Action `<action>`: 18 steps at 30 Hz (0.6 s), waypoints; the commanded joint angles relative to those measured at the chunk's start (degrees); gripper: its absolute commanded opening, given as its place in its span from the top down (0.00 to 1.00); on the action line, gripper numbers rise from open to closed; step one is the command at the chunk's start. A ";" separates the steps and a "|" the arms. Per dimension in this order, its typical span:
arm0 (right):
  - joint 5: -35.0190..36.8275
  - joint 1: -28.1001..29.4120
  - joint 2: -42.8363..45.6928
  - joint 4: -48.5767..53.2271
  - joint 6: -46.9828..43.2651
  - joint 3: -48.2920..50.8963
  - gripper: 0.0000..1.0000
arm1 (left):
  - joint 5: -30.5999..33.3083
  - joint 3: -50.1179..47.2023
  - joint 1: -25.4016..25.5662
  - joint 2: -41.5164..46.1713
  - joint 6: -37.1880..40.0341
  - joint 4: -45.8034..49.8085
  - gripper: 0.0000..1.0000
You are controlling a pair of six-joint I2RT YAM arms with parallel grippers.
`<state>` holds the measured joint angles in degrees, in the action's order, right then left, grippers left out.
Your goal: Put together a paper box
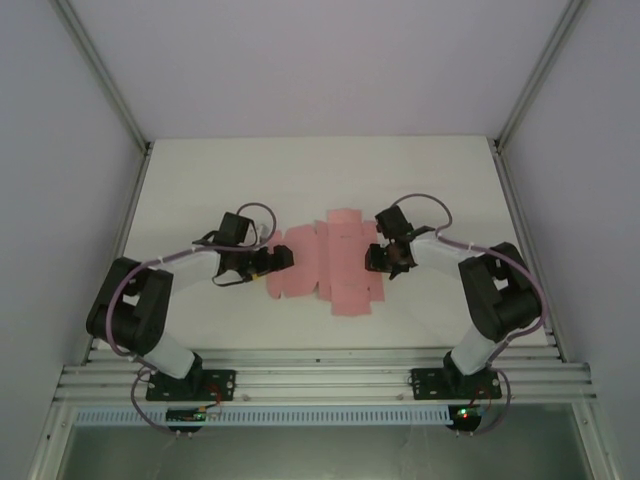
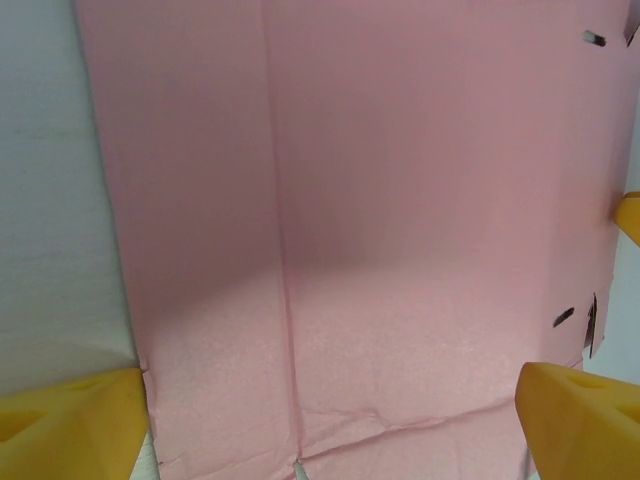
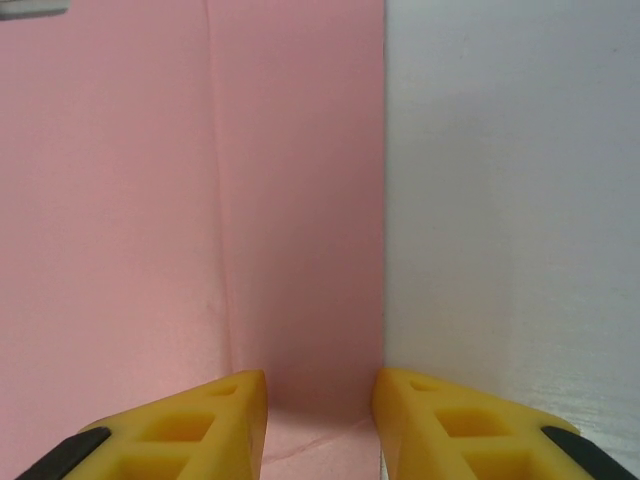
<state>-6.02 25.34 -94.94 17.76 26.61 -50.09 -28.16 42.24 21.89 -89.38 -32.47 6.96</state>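
The sheet's outer strip [image 2: 192, 205] is set off by a straight crease [image 2: 278, 205], so I expect it to stand up as a stiff, flat panel when I fold it.
The paper box [image 1: 325, 265] is a flat pink die-cut sheet with creases and tabs, lying on the white table [image 1: 200, 180]. My left gripper [image 1: 280, 260] sits low at the sheet's left end. In the left wrist view it [image 2: 332, 420] is open wide, with yellow fingers [image 2: 70, 430] spanning the card's width [image 2: 380, 200]. My right gripper [image 1: 372, 258] is at the sheet's right end. In the right wrist view it [image 3: 320, 400] has its jaws drawn close, with a gap left between them. They straddle the strip of pink card [image 3: 300, 200] between a crease and the sheet's edge.
White walls and slanted aluminium posts [image 1: 110, 90] close in the table on three sides. A ribbed metal rail [image 1: 320, 380] carrying both arm bases runs along the near edge. Bare white table [image 3: 510, 200] lies right of the sheet.
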 commanded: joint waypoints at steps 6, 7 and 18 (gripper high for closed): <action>-6.53 -0.99 -2.73 -4.48 3.92 7.22 0.63 | -16.52 -5.33 2.14 -0.59 -5.90 -28.92 0.07; -7.87 -1.29 -2.56 -6.09 4.28 8.12 0.63 | -17.01 -5.30 2.15 -0.93 -6.63 -31.13 0.07; -14.00 -1.73 -0.05 -16.97 2.94 12.62 0.63 | -15.17 7.68 7.50 -10.05 -4.23 -27.89 0.00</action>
<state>-13.52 21.98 -91.18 2.79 29.17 -40.64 -41.80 46.59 28.16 -98.48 -37.56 -19.59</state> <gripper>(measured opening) 0.368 0.995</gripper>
